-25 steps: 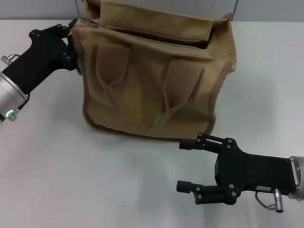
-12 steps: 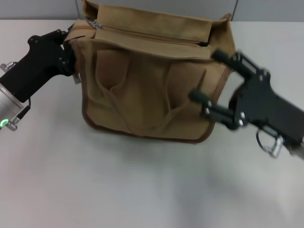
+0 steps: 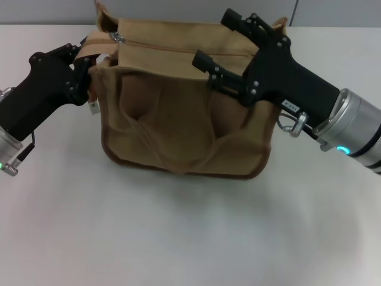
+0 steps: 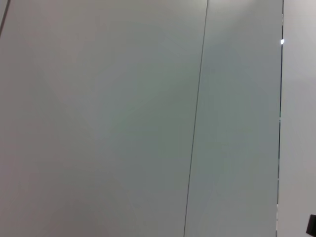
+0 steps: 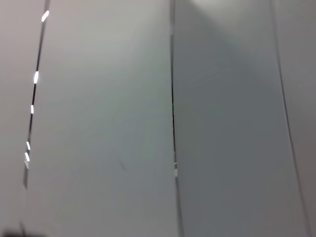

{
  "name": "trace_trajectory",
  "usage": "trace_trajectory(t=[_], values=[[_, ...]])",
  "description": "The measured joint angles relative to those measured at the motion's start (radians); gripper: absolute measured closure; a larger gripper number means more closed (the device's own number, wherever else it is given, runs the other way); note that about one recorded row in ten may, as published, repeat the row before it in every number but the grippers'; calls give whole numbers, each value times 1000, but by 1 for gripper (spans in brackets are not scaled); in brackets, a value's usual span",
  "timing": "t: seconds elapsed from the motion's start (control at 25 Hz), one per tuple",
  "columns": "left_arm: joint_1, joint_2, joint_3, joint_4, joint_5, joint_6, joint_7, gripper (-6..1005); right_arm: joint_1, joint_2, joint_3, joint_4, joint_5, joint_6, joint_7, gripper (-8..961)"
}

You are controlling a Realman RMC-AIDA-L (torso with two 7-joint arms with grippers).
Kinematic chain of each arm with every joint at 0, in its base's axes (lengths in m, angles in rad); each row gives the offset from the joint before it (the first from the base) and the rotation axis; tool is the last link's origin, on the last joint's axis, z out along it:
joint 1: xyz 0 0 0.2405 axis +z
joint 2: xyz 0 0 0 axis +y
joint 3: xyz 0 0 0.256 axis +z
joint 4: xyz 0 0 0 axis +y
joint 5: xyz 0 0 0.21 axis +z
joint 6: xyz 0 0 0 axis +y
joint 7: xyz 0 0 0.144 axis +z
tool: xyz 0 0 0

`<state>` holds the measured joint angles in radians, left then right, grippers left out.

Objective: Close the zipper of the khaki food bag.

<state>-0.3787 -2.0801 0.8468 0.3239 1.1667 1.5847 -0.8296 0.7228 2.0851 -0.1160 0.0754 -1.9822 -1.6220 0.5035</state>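
Note:
With the silver slider at the zipper's end [image 3: 117, 37] beside my left gripper, my right gripper should reach left across the top panel for the slider before pulling.
The khaki food bag [image 3: 178, 119] stands at the middle of the table in the head view, its two handles hanging down the front. Its zipper [image 3: 184, 46] runs along the top panel, with the small silver slider [image 3: 119, 37] at the left end. My left gripper [image 3: 85, 59] is at the bag's upper left corner, shut on the fabric of that end. My right gripper [image 3: 214, 37] hovers open over the right half of the top panel, one finger on each side of the zipper line. Neither wrist view shows the bag.
The white table [image 3: 178, 238] spreads out in front of the bag. A grey wall panel [image 4: 148, 118] fills the left wrist view, and the grey wall panel [image 5: 148, 123] is all the right wrist view shows.
My right arm swung from the table's front right up and over the bag's top panel. The left gripper kept hold of the bag's left end, and the top panel now lies flatter.

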Motion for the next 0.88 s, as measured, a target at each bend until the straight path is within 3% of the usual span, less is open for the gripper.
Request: trace_trajectory(t=[0.16, 0.32, 0.44, 0.64, 0.88], values=[[5, 0, 0, 0, -1, 11, 0, 974, 12, -1, -9, -66, -8, -38, 334, 114], [0, 0, 1, -1, -1, 13, 0, 973, 17, 1, -1, -116, 8, -54, 456, 113], [-10, 0, 9, -3, -1, 16, -1, 972, 34, 3, 7, -119, 29, -55, 360, 113], [-32, 0, 20, -14, -2, 24, -11, 971, 76, 6, 37, -40, 32, -24, 24, 113], [-64, 0, 37, -23, -2, 24, -20, 969, 109, 6, 66, 89, 33, 132, -338, 113]])
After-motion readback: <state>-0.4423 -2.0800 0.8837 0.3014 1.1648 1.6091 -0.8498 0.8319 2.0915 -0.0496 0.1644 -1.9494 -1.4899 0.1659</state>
